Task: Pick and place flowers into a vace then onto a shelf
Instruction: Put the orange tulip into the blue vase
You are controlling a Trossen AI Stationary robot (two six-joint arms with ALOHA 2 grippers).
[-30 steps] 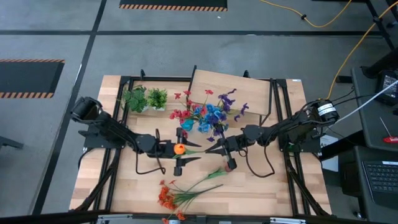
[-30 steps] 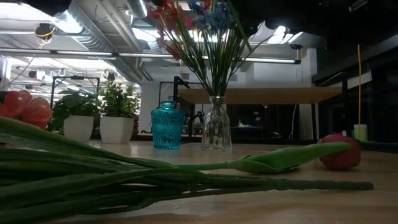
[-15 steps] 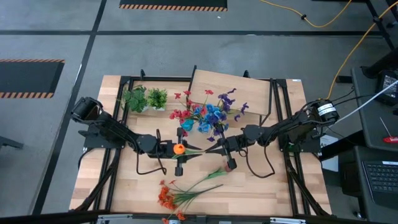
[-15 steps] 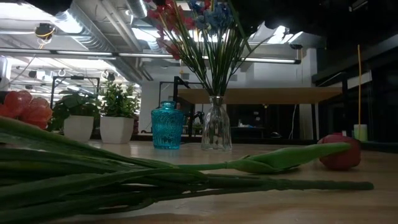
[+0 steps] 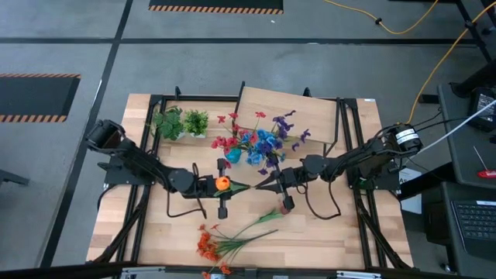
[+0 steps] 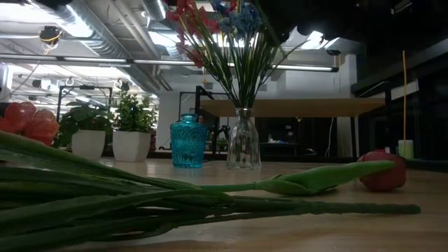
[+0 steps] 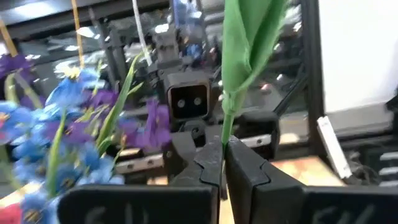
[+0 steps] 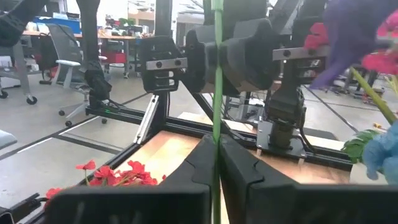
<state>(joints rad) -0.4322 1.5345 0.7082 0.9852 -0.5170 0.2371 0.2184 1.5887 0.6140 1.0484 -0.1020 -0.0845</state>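
Note:
The robot's two grippers both pinch the orange tulip's stem (image 8: 217, 93), so next the right gripper lets go and moves away before the left gripper takes the tulip to the teal jar (image 6: 189, 142).
An orange tulip (image 5: 222, 184) hangs above the table's middle, its green stem (image 5: 252, 185) stretched about level between my two grippers. My left gripper (image 5: 232, 187) is shut on the stem beside the bloom. My right gripper (image 5: 271, 183) is shut on the stem farther along. Behind them a glass vase (image 6: 243, 143) stands on the table holding red, blue and purple flowers (image 5: 256, 146). The shelf (image 5: 288, 115) stands at the far side. A spray with orange blooms (image 5: 225, 242) lies flat near the front edge. My left gripper pinches the tulip's green stem (image 7: 224, 134) between its two fingers, close to the bloom. Its fingers come about level from the table's left. The stem and a leaf (image 7: 249, 43) run on past the fingertips toward the other gripper, clear of the table. My right gripper pinches the stem (image 8: 217, 124) between its two fingers, which come level from the table's right. The stem runs on beyond the fingertips toward the left gripper (image 8: 236, 56). The tulip hangs clear of the table.
Two potted green plants (image 5: 182, 122) stand at the far left, with a teal glass jar (image 6: 189, 142) beside the vase. A red bloom (image 6: 381, 171) lies on the table at the right of the low view. Black frame rails (image 5: 147, 147) run along both table sides.
My left gripper has shut on the tulip's stem beside the bloom, its fingers having stood wide apart a second ago. It has stayed in place. The tulip has kept its place between the two grippers.

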